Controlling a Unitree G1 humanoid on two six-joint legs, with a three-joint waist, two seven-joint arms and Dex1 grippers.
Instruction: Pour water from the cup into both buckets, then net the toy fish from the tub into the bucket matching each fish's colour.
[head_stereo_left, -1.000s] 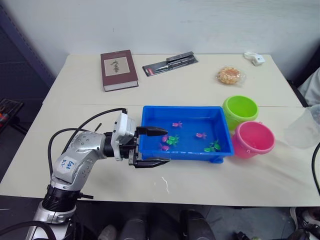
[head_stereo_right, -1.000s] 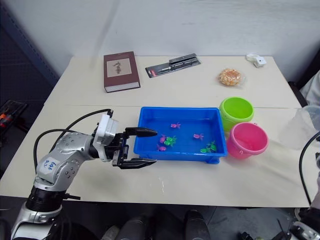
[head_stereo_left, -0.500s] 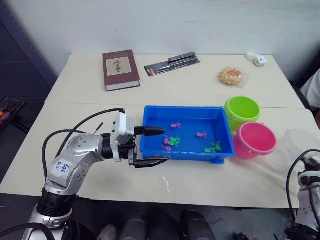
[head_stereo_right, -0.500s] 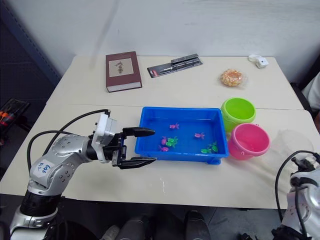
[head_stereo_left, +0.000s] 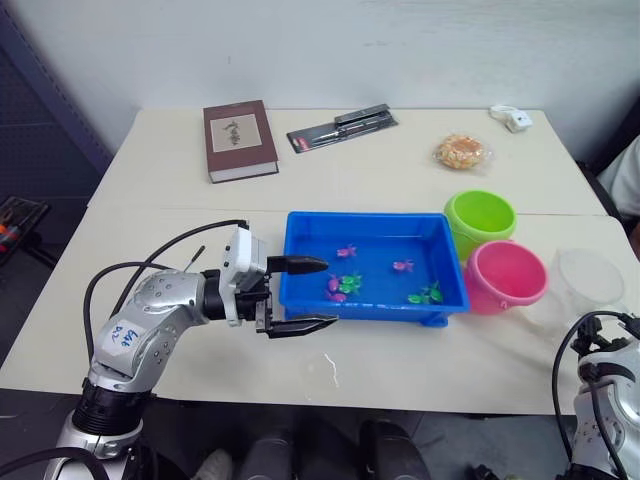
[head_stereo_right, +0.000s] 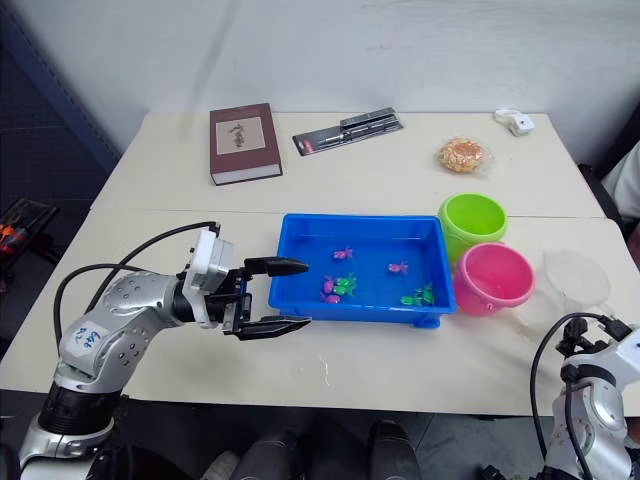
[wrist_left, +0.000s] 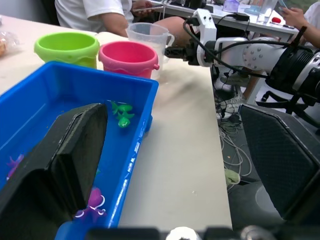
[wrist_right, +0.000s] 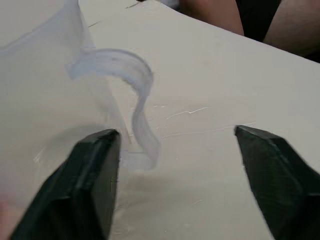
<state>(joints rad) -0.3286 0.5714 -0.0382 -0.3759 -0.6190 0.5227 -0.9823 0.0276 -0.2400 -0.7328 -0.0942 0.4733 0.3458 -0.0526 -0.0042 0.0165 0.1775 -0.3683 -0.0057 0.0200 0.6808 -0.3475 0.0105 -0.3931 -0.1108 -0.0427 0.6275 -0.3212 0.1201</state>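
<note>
The toy fish (head_stereo_left: 346, 282) are lying loose with open water (head_stereo_left: 378, 288) around them, so they will float to new spots when I push the net through the tub.
The clear cup (head_stereo_left: 590, 275) stands on the table just right of the pink bucket (head_stereo_left: 505, 275), and the lime green bucket (head_stereo_left: 480, 218) is behind that one. My right gripper (wrist_right: 177, 150) is open, its fingers either side of the cup's handle (wrist_right: 142, 110) without touching it. The blue tub (head_stereo_left: 365, 217) holds water and several toy fish, among them a pink one (head_stereo_left: 402, 266) and a green one (head_stereo_left: 427, 295). My left gripper (head_stereo_left: 310, 294) is open at the tub's left wall, one finger over the water and the other outside the rim.
A brown book (head_stereo_left: 239, 139), a black packaged tool (head_stereo_left: 342, 127), a snack bag (head_stereo_left: 462, 151) and a small white device (head_stereo_left: 511, 118) lie on the far half of the table. A person (head_stereo_left: 628, 180) sits at the right edge.
The cup has come down from the right edge onto the table beside the pink bucket, and my right gripper has opened and let it go. The left arm has stayed put.
</note>
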